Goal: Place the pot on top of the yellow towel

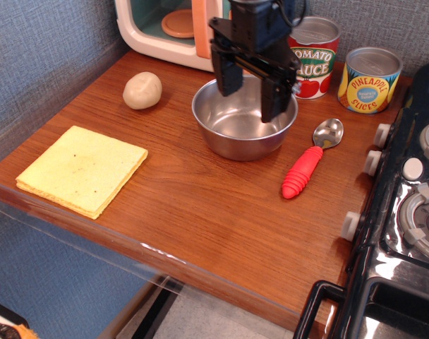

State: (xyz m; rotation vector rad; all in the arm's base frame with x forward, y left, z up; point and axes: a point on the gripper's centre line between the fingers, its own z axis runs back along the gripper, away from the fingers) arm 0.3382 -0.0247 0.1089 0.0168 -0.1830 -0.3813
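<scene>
The yellow towel's folded layers (pixel 121 186) are flat and even. I expect the towel (pixel 82 169) to stay smooth and in place when I set the pot down on it.
The pot (pixel 236 131) is a shiny steel bowl standing in the middle back of the wooden counter. The yellow towel (pixel 82 169) lies flat at the front left, well apart from the pot. My black gripper (pixel 251 93) hangs open above the pot. Its left finger is over the back left rim and its right finger (pixel 274 99) reaches down near the right inner wall. It holds nothing.
A beige round lump (pixel 142 90) lies left of the pot. A red-handled spoon (pixel 310 164) lies to its right. A tomato sauce can (pixel 317 53), a pineapple can (pixel 370 79) and a toy microwave (pixel 176 28) stand at the back. A black stove (pixel 408 212) is on the right.
</scene>
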